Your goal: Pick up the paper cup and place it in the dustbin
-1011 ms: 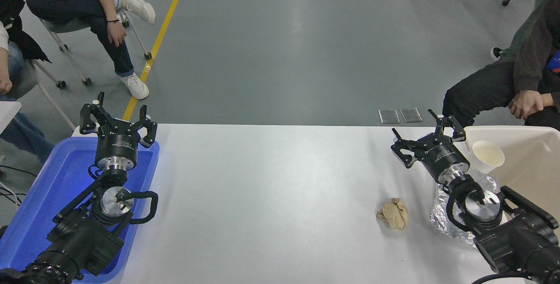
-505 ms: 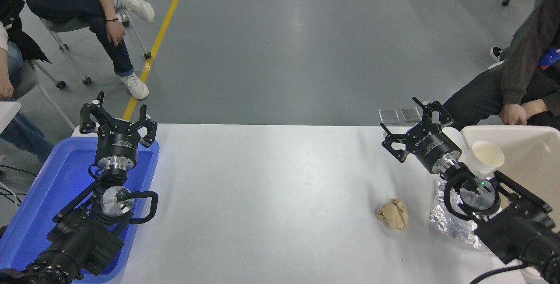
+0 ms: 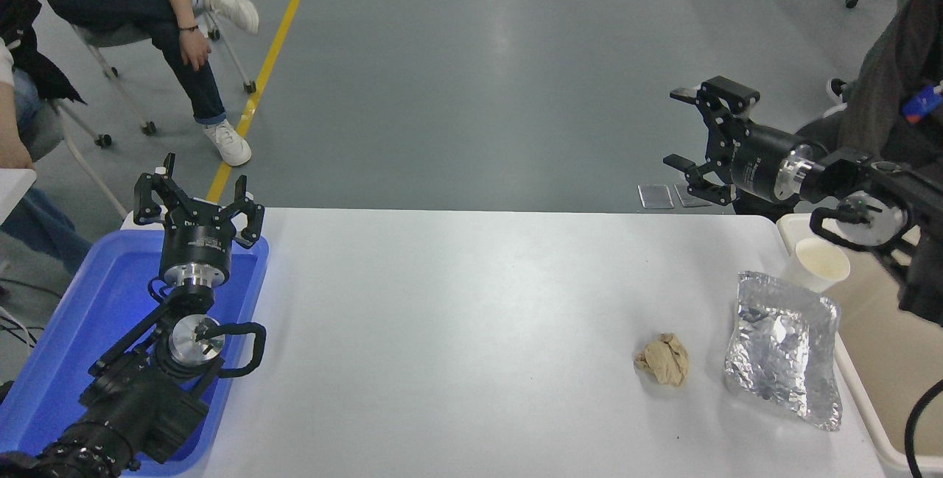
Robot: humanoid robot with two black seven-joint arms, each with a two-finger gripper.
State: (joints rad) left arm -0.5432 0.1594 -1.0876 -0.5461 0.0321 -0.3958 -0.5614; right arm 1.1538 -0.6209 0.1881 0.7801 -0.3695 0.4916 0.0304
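Observation:
My gripper is about to lift the cup; the foil bag's far edge touches the white paper cup's base, so the bag (image 3: 784,350) will shift slightly and stay behind.
The white paper cup (image 3: 819,264) stands upright at the table's far right, right against the left rim of the cream dustbin (image 3: 891,345). I cannot tell whether it stands inside the rim or just outside it. My right gripper (image 3: 672,128) is open and empty. It is raised high above the table's far edge, up and to the left of the cup, and points left. My left gripper (image 3: 199,194) is open and parked over the blue tray at the lower left.
A crinkled silver foil bag (image 3: 784,349) lies in front of the cup. A crumpled tan paper ball (image 3: 663,360) lies left of the bag. The blue tray (image 3: 66,331) is at the left edge. People sit at the far left (image 3: 147,6) and far right (image 3: 895,95).
My right arm has risen from above the table beside the cup and swung up and back, uncovering the foil bag. The cup has stayed in place. The left arm has not moved.

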